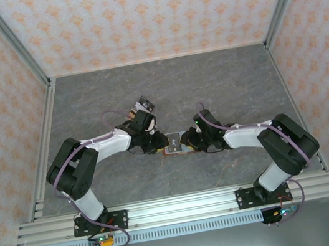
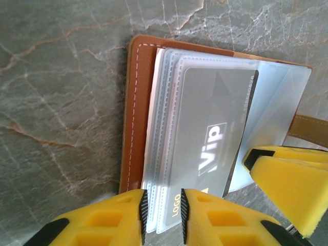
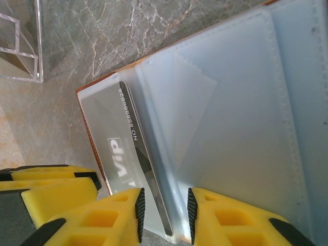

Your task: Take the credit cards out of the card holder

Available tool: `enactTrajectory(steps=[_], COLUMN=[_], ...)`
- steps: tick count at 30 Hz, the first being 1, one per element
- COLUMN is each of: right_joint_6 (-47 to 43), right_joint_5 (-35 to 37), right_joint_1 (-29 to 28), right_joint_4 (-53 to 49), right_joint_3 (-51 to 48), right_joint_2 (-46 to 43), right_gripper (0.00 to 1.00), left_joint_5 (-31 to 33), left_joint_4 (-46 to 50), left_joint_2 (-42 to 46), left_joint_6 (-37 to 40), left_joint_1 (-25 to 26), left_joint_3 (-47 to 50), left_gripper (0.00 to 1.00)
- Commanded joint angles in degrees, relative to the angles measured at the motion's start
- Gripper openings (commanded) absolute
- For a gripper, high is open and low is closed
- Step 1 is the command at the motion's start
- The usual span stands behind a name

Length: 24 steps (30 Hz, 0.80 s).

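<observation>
I should move my right gripper toward the card and pinch the card's dark edge (image 3: 152, 184), because the card holder's sleeve fold (image 3: 174, 207) stands beside that edge in the gripper's gap.
The card holder (image 1: 177, 148) lies open on the grey marble-look table between my two grippers. Its brown leather cover (image 2: 134, 118) shows beside a fan of clear plastic sleeves. A grey "Vip" credit card (image 2: 215, 133) sits in the top sleeve. My left gripper (image 2: 164, 207) stands a little open at the sleeves' near edge, its right finger over the card's corner. My right gripper (image 3: 164, 212) is open too. The card's (image 3: 125, 148) dark edge and a sleeve fold stand in the gap between its pads. Each gripper's yellow finger shows in the other's wrist view.
A clear acrylic stand (image 3: 20, 46) is on the table just past the holder. The clear acrylic stand lies behind the left wrist. The holder's brown strap (image 2: 310, 125) sticks out sideways. Patterned walls enclose the table.
</observation>
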State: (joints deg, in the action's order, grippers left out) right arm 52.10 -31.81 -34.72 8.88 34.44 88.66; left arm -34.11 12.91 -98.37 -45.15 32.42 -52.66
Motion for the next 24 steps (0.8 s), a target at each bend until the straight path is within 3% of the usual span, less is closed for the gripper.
enactTrajectory(steps=[1,6,16,24], right_joint_6=[0.46,0.37,0.3,-0.24], right_joint_5=[-0.44,-0.27,-0.22,-1.05], right_joint_1=[-0.48,-0.55,-0.53,-0.6], right_joint_4=[0.71,0.6,0.73,2.8], right_joint_3=[0.47,0.54,0.64,-0.18], right_joint_2=[1.0,1.28,2.04,2.38], right_gripper=[0.32,0.32,0.3,0.26], left_joint_5=[-0.78,-0.43,-0.85,-2.23], left_joint_4=[-1.1,-0.93,-2.13,-2.91], left_joint_2=[-0.51,-0.6,-2.46,-3.75], left_joint_6=[-0.05,0.5,-0.38,-0.47], left_joint_1=[0.88,1.08,1.06,1.06], left_joint_3=[0.26,-0.07,-0.09,0.01], left_gripper=[0.23,0.19,0.23,0.2])
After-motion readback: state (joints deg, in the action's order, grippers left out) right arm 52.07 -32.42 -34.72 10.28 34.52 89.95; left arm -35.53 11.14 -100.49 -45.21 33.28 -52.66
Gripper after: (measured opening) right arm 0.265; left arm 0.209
